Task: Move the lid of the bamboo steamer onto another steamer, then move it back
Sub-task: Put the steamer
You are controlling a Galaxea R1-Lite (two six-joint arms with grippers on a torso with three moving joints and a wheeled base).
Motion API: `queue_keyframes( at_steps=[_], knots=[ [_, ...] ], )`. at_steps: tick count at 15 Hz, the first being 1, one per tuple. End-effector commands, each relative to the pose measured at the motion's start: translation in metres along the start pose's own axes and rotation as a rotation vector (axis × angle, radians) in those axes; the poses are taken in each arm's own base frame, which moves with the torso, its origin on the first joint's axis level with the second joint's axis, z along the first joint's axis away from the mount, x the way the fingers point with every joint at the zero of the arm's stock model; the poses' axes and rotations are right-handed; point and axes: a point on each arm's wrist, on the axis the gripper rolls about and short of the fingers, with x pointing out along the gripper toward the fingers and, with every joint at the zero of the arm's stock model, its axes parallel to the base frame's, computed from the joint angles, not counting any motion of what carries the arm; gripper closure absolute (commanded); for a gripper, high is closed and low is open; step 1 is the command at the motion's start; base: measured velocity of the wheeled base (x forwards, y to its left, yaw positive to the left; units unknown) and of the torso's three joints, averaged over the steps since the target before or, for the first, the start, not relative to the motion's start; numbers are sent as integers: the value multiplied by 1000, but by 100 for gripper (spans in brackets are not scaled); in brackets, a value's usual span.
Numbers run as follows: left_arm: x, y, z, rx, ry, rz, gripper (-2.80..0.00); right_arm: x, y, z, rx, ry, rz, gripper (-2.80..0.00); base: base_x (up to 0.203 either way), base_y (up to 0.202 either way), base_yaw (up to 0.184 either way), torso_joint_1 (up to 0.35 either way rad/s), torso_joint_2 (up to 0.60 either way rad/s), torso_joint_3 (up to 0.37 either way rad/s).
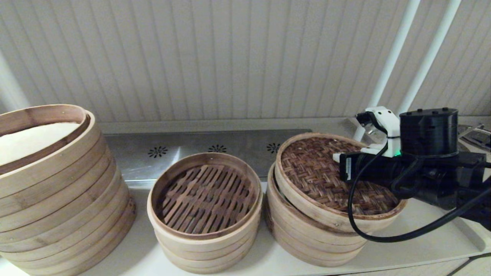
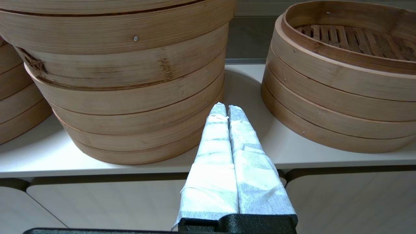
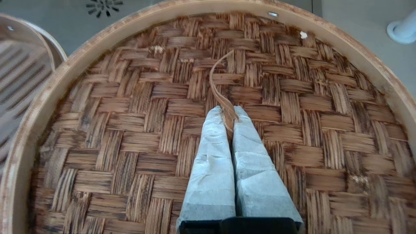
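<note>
The lid overhangs the stack (image 1: pixel 394 215) away from the slat-floored basket, so my right gripper should move the lid back over the stack's exposed rim (image 1: pixel 272 183) and set it down flush.
The bamboo steamer lid (image 1: pixel 318 172), dark woven top in a pale hoop, lies tilted and askew over the right-hand stack of pale rings, the other steamer (image 1: pixel 307 241); its liner is hidden under the lid. My right gripper (image 3: pixel 227 112) reaches over the lid (image 3: pixel 130 130) from the right, shut on the thin bamboo handle loop (image 3: pixel 216 78) at the lid's centre. My left gripper (image 2: pixel 227 109) is shut on nothing, low before the counter's front edge, pointing at the gap between two stacks. It is out of the head view.
A slat-floored basket (image 1: pixel 205 195) stands uncovered in the middle, close to the left of the lidded stack. A much larger tall stack (image 1: pixel 50 191) fills the left. White poles (image 1: pixel 395 50) rise behind my right arm. A metal panel (image 1: pixel 184 149) runs along the back.
</note>
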Motion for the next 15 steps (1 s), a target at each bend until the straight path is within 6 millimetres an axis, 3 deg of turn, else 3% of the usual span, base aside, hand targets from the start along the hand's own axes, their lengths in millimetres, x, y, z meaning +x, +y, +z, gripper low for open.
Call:
queue_keyframes(
  at_steps=[1,9,15],
  knots=[
    [0,0,0,0,2,0,0,1,0,-4,-1,13,7,0,0,0,0,0,0,0],
    [0,0,0,0,2,0,0,4,1,-28,-7,93,16,0,0,0,0,0,0,0],
    [0,0,0,0,2,0,0,16,4,-12,1,-12,20,0,0,0,0,0,0,0]
  ],
)
